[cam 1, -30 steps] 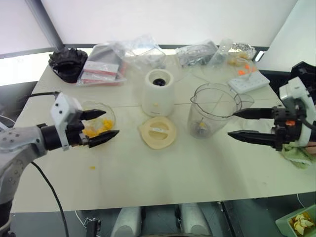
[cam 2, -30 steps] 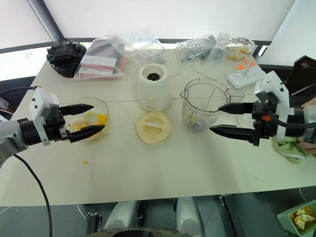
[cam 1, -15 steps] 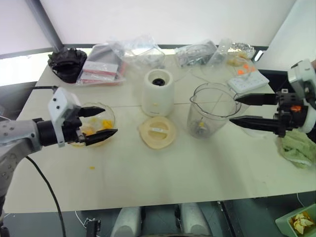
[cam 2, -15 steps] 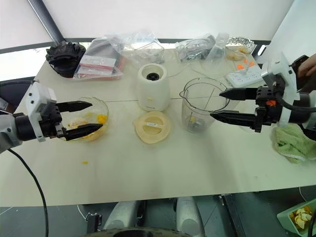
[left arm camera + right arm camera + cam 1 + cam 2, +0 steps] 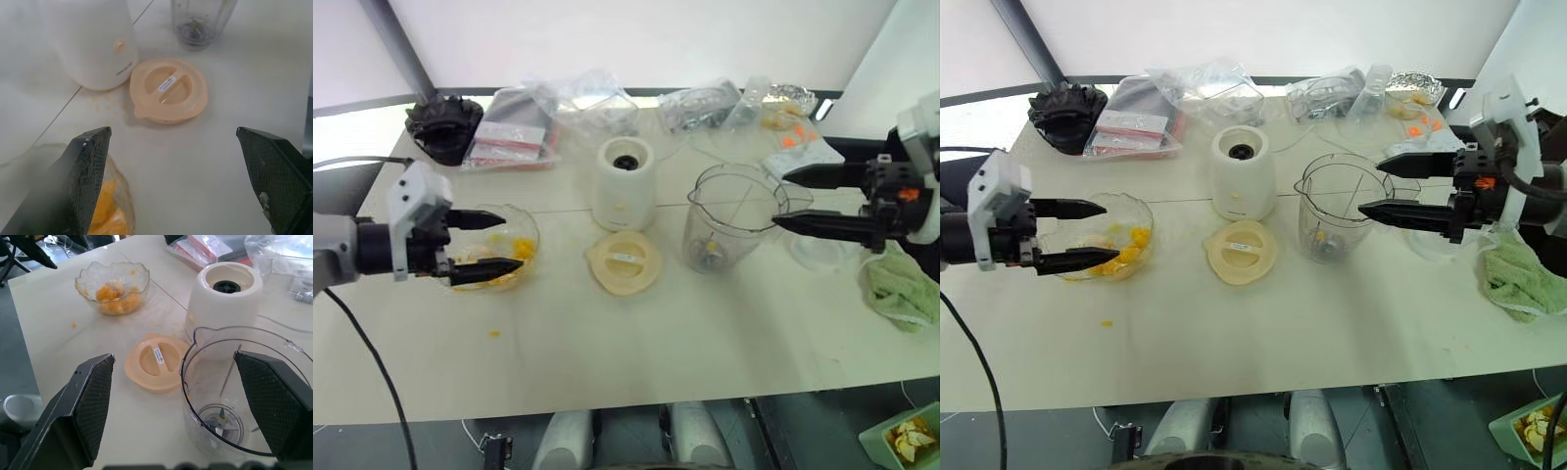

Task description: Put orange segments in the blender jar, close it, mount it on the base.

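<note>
I should keep moving my left gripper down into the bowl and close it on a clump [image 5: 1140, 237], as orange segments lie uncovered in the glass bowl [image 5: 1128, 255] below its spread fingers.
Yellow-orange orange segments [image 5: 516, 249] lie in a wavy-edged glass bowl [image 5: 1136, 211] at the table's left. My left gripper [image 5: 512, 243] hovers open and empty, its fingertips over the bowl. The clear blender jar [image 5: 729, 220] stands uncovered right of centre, its blade [image 5: 217, 420] bare. Above the jar's rim on its right side, my right gripper [image 5: 779, 198] is open and empty. The white base [image 5: 626, 184] stands behind the cream lid [image 5: 625, 261], which lies flat on the table. One stray segment [image 5: 494, 333] rests in front of the bowl.
Plastic bags [image 5: 568, 108] and a black bundle [image 5: 445, 122] line the far edge. A white power strip [image 5: 803, 157] with bright orange bits sits at the back right. A green cloth [image 5: 901, 294] lies at the right edge, and a green tray [image 5: 906, 441] sits below the table corner.
My left gripper has drawn back to the left, staying over the bowl. My right gripper has moved toward the back of the table, staying higher than the jar's rim. Both stay open.
</note>
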